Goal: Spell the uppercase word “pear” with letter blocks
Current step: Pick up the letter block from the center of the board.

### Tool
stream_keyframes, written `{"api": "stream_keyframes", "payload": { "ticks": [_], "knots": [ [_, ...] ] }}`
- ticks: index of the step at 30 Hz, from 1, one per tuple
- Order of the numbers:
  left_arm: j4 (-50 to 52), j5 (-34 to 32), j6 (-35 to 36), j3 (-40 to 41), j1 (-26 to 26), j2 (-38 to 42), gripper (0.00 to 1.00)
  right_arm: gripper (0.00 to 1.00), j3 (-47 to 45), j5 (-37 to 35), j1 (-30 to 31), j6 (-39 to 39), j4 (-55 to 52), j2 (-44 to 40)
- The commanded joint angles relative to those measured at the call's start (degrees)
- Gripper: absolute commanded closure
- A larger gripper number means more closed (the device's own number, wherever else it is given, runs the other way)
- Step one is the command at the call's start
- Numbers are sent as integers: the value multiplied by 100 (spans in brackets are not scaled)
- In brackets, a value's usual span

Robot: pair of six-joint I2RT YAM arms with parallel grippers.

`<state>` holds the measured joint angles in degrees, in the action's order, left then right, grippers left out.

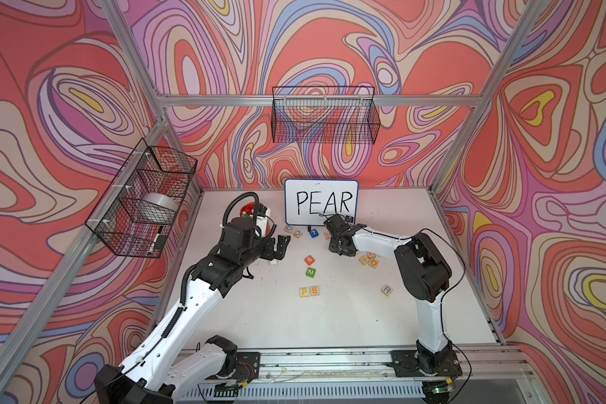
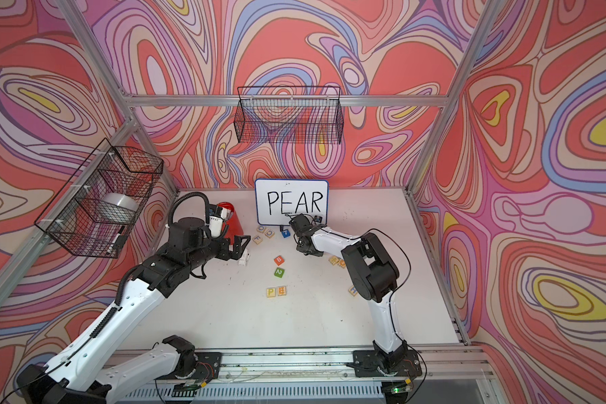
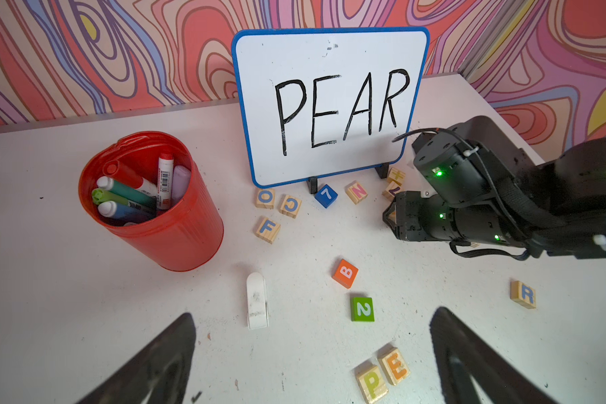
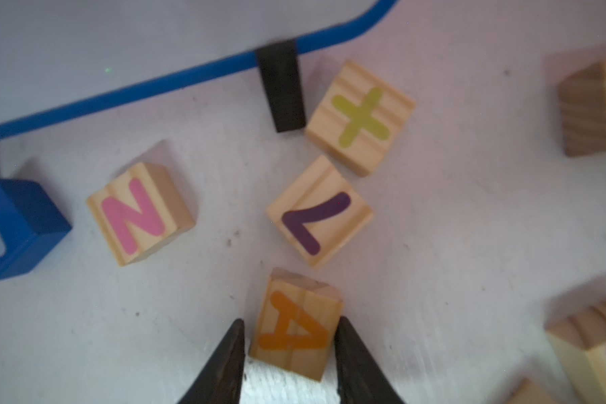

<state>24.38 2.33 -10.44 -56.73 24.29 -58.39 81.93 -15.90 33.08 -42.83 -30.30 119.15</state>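
The orange A block [image 4: 295, 328] sits at a slant in the fingers of the robot's right gripper, so the robot should set it down next to the E block, make its letter straight and grip it squarely.
The P block [image 1: 304, 291] and the E block [image 1: 314, 290] lie side by side on the white table near the front middle, and they also show in the left wrist view as P block [image 3: 372, 383] and E block [image 3: 395, 365]. The blue R block [image 1: 386, 289] lies alone to their right. My right gripper [image 4: 290, 320] points down just in front of the whiteboard, and its two fingers are closing around the orange A block [image 4: 296, 328]. My left gripper [image 1: 280, 246] hovers open and holds nothing.
A whiteboard [image 1: 321, 202] reading PEAR stands at the back. A red cup [image 3: 147, 203] of markers and a white eraser [image 3: 257, 300] are at the left. Orange B [image 1: 309, 260], green 2 [image 1: 310, 272] and blue 7 [image 1: 314, 233] cubes and the N block [image 4: 139, 213] lie about.
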Motion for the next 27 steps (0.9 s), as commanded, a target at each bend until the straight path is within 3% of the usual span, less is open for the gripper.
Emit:
{"api": "stream_keyframes", "payload": {
  "ticks": [1, 9, 14, 18, 22, 27],
  "knots": [
    [58, -63, 112, -102, 7, -8, 0, 61, 89, 202, 11, 822, -210, 299],
    [65, -77, 112, -112, 10, -23, 0, 66, 128, 56, 12, 869, -257, 267],
    [67, -95, 129, -109, 13, -14, 0, 69, -156, 321, 14, 945, -6, 96],
    [67, -113, 138, -102, 12, -10, 0, 69, -511, 927, 85, 1795, 280, -206],
    [70, -102, 138, -119, 9, -14, 0, 67, -692, 1139, 402, 2781, -89, -451],
    [80, -131, 147, -130, 16, 18, 0, 68, -1180, 1253, 907, 3178, -329, -841]
  ]
}}
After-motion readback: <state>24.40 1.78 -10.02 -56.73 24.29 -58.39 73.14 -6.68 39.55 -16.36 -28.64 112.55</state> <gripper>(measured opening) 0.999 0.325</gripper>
